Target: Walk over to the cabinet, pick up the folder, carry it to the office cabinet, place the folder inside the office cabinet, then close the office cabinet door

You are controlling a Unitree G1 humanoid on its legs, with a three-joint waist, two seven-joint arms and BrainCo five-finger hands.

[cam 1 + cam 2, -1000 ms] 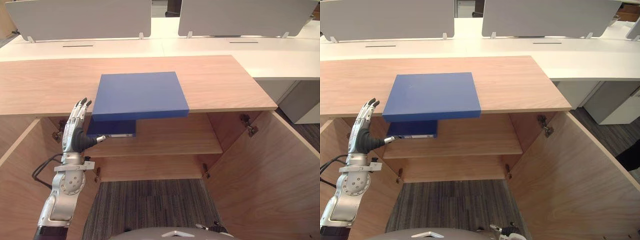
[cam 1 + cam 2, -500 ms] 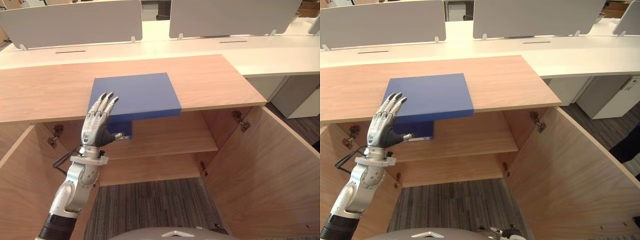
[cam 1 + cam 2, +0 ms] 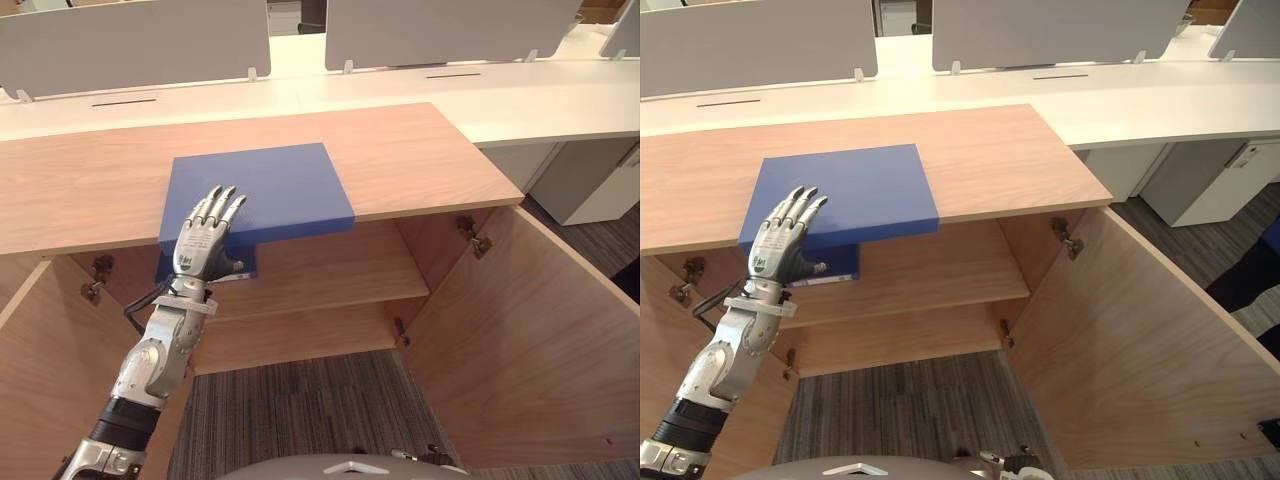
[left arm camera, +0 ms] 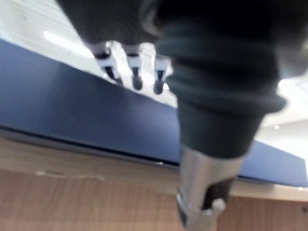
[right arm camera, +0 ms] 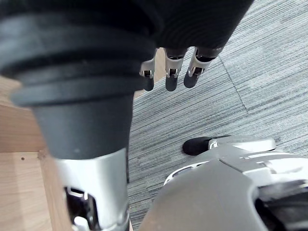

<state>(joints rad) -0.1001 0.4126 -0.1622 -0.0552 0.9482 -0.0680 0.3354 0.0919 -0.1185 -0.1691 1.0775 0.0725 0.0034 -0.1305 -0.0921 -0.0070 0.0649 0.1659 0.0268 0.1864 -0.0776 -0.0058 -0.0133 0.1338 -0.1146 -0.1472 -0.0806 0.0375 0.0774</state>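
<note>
The blue folder's top side [image 3: 285, 175] is plain. Its hidden bottom side should have a white label on it when I turn the folder.
A flat blue folder [image 3: 265, 185] lies on the wooden cabinet top [image 3: 420, 150], its front edge jutting out over the open cabinet. My left hand [image 3: 205, 238] is raised in front of that edge near the folder's left corner, open, with straight fingers reaching up over the blue surface. In the left wrist view the fingertips [image 4: 136, 81] stand above the folder's edge [image 4: 57, 106] and the thumb [image 4: 199, 197] sits below it. My right hand [image 5: 168, 72] hangs open above the grey carpet.
A second blue item [image 3: 245, 262] sits on the upper shelf [image 3: 330, 270] under the folder. Both cabinet doors stand open, the right door [image 3: 540, 320] and the left door [image 3: 30, 380]. White desks [image 3: 520, 95] with grey screens run behind.
My left hand has moved across to the folder's front edge. The camera has shifted slightly; the folder has not moved.
</note>
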